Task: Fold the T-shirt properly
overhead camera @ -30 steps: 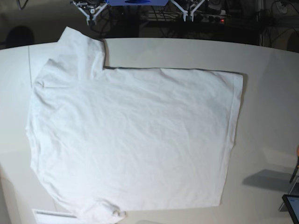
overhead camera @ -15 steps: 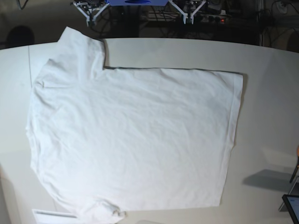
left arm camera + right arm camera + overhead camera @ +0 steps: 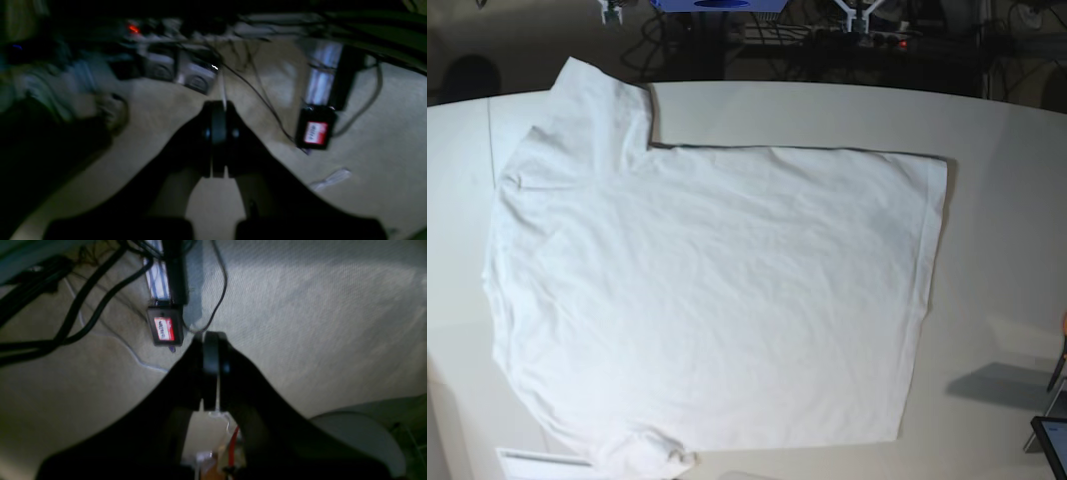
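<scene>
The robot's left gripper should go on moving to the white T-shirt's near hem corner [image 3: 938, 167] until its open fingers face that corner, since the corner lies flat with open table [image 3: 972, 125] around it.
The white T-shirt [image 3: 717, 300] lies spread flat on the table [image 3: 1007, 200], with its neck end to the left, one sleeve at the top left and its hem to the right. A small bunched fold sits at its bottom left corner [image 3: 652, 455]. In the left wrist view my left gripper [image 3: 218, 120] is shut with nothing in it, hanging over the floor. In the right wrist view my right gripper [image 3: 211, 350] is also shut and empty above the carpet. Neither gripper is near the shirt.
Small white arm parts [image 3: 611, 10] [image 3: 859, 12] peek in at the top edge of the base view. Cables and a black box with a red label [image 3: 313, 131] [image 3: 164, 328] lie on the floor. A dark object [image 3: 1052, 440] stands at the table's lower right.
The white arm parts at the top edge have moved up, almost out of the base view. The T-shirt has not moved.
</scene>
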